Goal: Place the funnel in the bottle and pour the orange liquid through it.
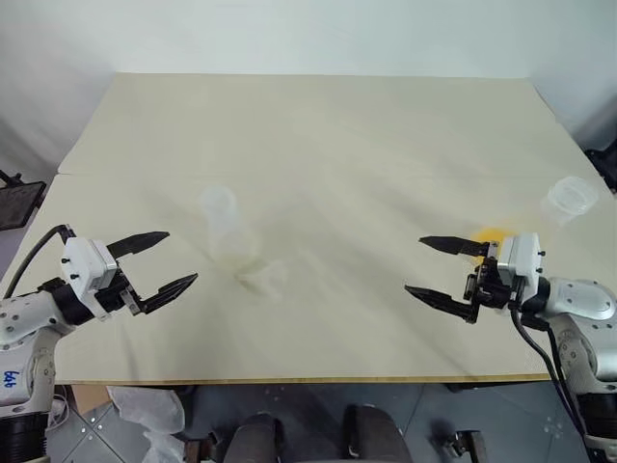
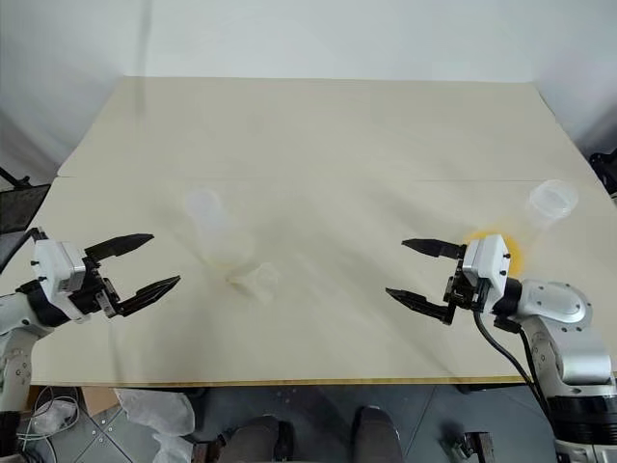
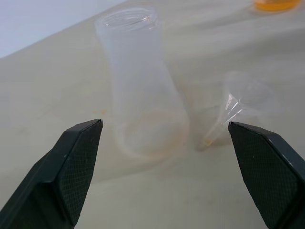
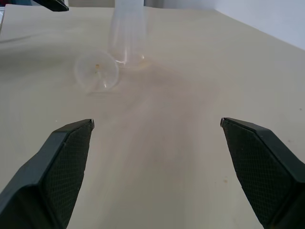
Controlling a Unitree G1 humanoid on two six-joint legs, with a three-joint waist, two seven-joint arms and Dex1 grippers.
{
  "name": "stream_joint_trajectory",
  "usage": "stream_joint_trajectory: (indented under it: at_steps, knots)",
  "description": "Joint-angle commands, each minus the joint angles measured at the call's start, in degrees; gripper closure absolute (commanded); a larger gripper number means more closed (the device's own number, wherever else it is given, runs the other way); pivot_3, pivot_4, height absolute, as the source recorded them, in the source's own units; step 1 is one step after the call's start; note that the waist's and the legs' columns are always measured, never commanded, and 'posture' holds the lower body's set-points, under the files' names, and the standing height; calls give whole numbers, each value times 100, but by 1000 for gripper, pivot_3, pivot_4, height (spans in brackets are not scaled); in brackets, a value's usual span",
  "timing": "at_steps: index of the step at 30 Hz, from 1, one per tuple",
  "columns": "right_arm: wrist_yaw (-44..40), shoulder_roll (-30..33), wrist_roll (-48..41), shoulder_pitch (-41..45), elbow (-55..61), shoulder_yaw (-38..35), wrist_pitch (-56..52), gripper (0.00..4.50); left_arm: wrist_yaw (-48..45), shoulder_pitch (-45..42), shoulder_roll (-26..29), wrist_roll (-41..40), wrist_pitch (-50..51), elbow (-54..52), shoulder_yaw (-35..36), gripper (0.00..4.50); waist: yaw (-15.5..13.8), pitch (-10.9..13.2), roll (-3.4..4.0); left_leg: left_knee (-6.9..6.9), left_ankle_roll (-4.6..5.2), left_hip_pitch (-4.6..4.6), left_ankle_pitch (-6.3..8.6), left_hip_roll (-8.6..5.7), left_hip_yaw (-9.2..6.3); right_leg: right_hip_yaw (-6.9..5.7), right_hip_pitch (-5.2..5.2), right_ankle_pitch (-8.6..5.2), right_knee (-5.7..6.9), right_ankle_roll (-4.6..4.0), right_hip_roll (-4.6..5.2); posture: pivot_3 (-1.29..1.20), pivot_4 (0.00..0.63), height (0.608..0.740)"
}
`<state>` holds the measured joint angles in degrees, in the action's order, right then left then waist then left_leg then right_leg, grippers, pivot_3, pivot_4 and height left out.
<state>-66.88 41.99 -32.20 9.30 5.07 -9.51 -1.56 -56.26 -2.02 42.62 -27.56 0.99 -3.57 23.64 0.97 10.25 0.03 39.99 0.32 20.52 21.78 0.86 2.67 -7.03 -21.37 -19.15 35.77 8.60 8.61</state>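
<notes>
My right gripper is far from the clear bottle point(image 1: 228, 234), which stands beside the funnel, so next my left gripper moves the bottle by its neck point(image 1: 220, 202) toward the middle first.
The clear bottle point(image 1: 228, 231) stands upright on the pale table, left of centre. The clear funnel point(image 1: 266, 278) lies on its side on the table just beside it, toward the front. My left gripper point(image 1: 181, 258) hovers open to the left of both, pointing at them, with nothing between its fingers. In the left wrist view the bottle point(image 3: 143, 86) and the funnel point(image 3: 240, 107) sit just past the fingertips. The orange liquid point(image 1: 492, 235) shows as a yellow-orange patch at the right, mostly hidden behind my right gripper point(image 1: 415, 264), which is open and empty.
The mouth of the clear container holding the orange liquid shows near the table's right edge, behind the right arm. The table's front edge point(image 1: 308, 381) runs just below both grippers. Bare tabletop lies between the funnel and the right gripper.
</notes>
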Motion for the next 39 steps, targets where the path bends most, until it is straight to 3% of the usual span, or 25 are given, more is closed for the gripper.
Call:
stream_joint_trajectory:
  at_steps: [1,6,14,20,23,31,36,39]
  knots:
    - [91,-160,-18,97,179,-50,96,32,285,79,138,-32,553,-59,89,0,-3,0,0,0,0,0,0,0,0,0,0,0,1,0,0,0,150,740]
    - [443,-706,-81,474,539,303,-84,32,331,537,-74,-733,1111,-66,783,0,85,0,0,0,0,-1,0,6,0,1,-2,0,3,0,-1,0,150,740]
    - [684,-1158,28,901,824,692,-225,32,256,1094,-237,-865,991,44,1336,0,-37,1,0,3,-1,0,0,4,-5,0,-1,0,4,0,2,0,150,740]
    - [624,-1090,131,726,794,684,-173,32,513,444,-365,-1285,1522,-577,861,0,-169,0,-4,6,2,3,2,-3,-20,-1,6,0,3,0,7,0,150,740]
    - [668,-1070,161,599,833,613,-170,32,777,-387,-476,-1216,1788,-663,228,0,-169,0,-4,6,2,2,2,-9,-19,-1,5,0,5,0,6,0,150,740]
    - [841,-1050,166,377,1107,558,-234,32,908,-1939,-783,-557,1829,284,-950,0,-46,0,-4,1,1,1,1,-4,0,-4,-4,0,9,0,-5,0,150,740]
    - [987,-1050,180,230,1265,556,-240,32,900,-2397,-899,-358,1804,758,-1173,0,-54,0,-4,3,1,0,1,-4,2,-3,-5,0,10,0,-5,0,150,740]
    - [1101,-1063,189,111,1369,542,-241,0,790,-2500,-954,-379,1665,839,-1133,637,-79,0,-5,4,1,1,1,-4,0,-3,-6,0,10,0,-4,0,150,740]
